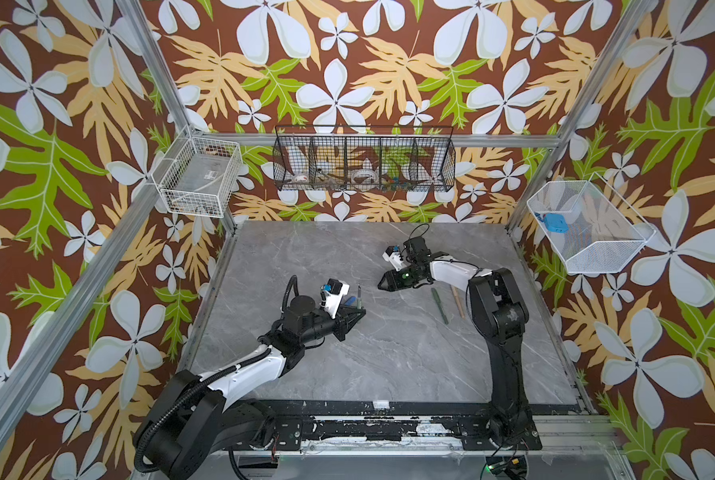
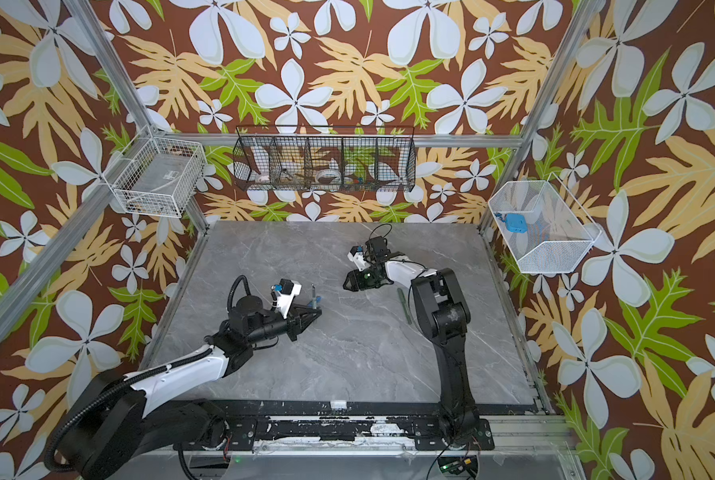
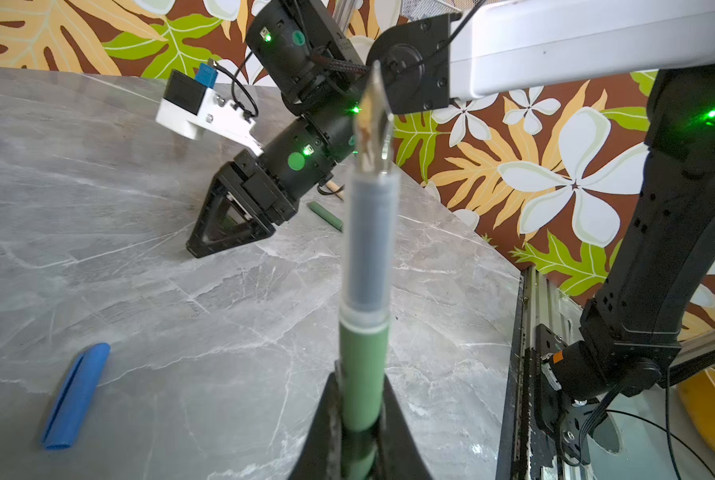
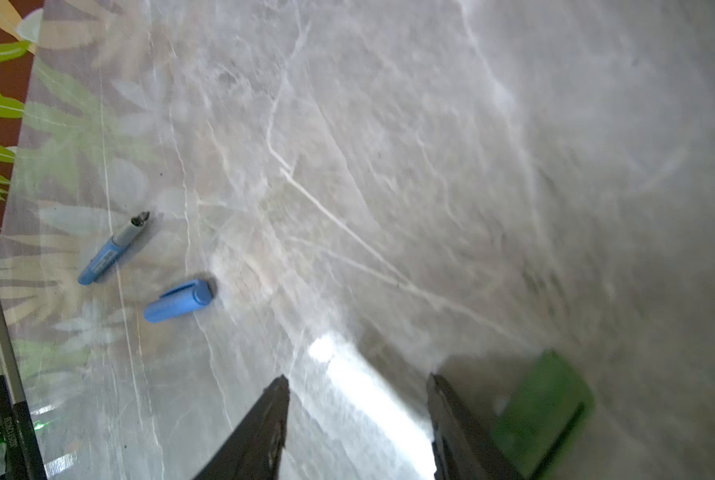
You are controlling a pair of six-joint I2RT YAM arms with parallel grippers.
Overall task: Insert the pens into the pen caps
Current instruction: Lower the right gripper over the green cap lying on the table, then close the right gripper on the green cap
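The green pen cap (image 4: pixel 541 417) lies at a slant outside the right gripper's finger, so the robot's right gripper should swing over and turn to line up with the cap (image 4: pixel 533 432) before it closes.
My left gripper (image 3: pixel 362 376) is shut on a dark green pen (image 3: pixel 364 291), held upright with its grey neck and pointed tip up; both top views show this pen (image 1: pixel 359 294) (image 2: pixel 313 294) above the left gripper (image 1: pixel 358 313) (image 2: pixel 312 313). My right gripper (image 1: pixel 383 284) (image 2: pixel 346 284) (image 4: pixel 358 386) hangs open low over the table, nothing between its fingers. A green pen cap (image 4: pixel 543 415) lies just outside one finger. In the right wrist view a blue pen (image 4: pixel 112 249) and a blue pen cap (image 4: pixel 179 301) (image 3: pixel 75 397) lie apart on the table.
Another green pen (image 1: pixel 439 305) (image 2: pixel 403 305) (image 3: pixel 326 216) and a tan pen (image 1: pixel 457 301) lie beside the right arm's white forearm. The grey marble table (image 1: pixel 389 365) is walled by frame posts. Wire baskets (image 1: pixel 364 160) hang on the walls above it.
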